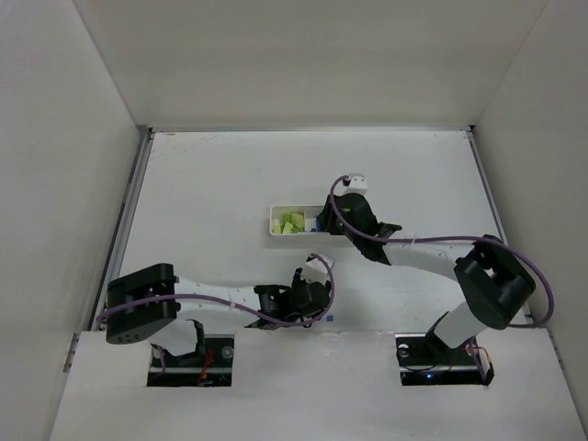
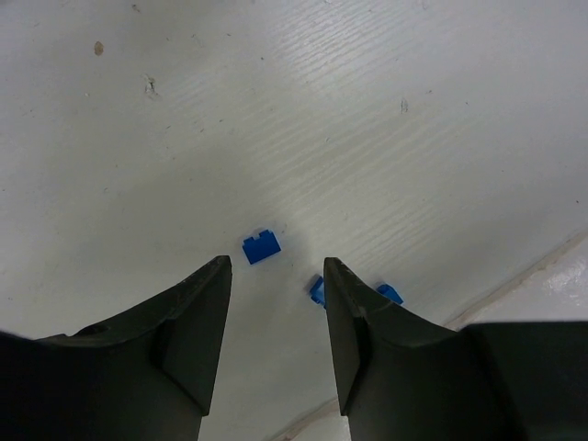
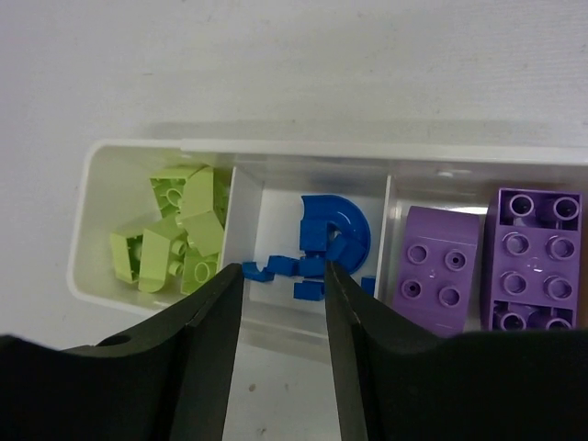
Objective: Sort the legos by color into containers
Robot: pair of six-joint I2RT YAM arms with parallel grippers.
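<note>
I carry on moving my empty right gripper toward the further blue bits (image 1: 330, 318), which lie beside the one before my left gripper's gap (image 2: 262, 246), until its fingers straddle one.
The white tray (image 3: 276, 147) has three compartments: lime green bricks (image 3: 175, 230) on the left, blue bits with a round blue piece (image 3: 333, 230) in the middle, and two purple bricks (image 3: 487, 262) on the right. My right gripper (image 3: 285, 271) is open and empty, above the tray's near wall in front of the blue compartment. My left gripper (image 2: 276, 266) is open and empty, low over the table. Three tiny blue bits lie by it: one (image 2: 261, 246) just beyond the gap, one (image 2: 317, 290) against the right finger, and one (image 2: 390, 293) outside that finger.
In the top view the tray (image 1: 274, 220) sits mid-table, with the right gripper (image 1: 347, 213) over its right end. The left gripper (image 1: 312, 301) is near the table's front edge, beside a blue bit (image 1: 329, 319). A raised white ledge (image 2: 551, 294) lies close in front of it.
</note>
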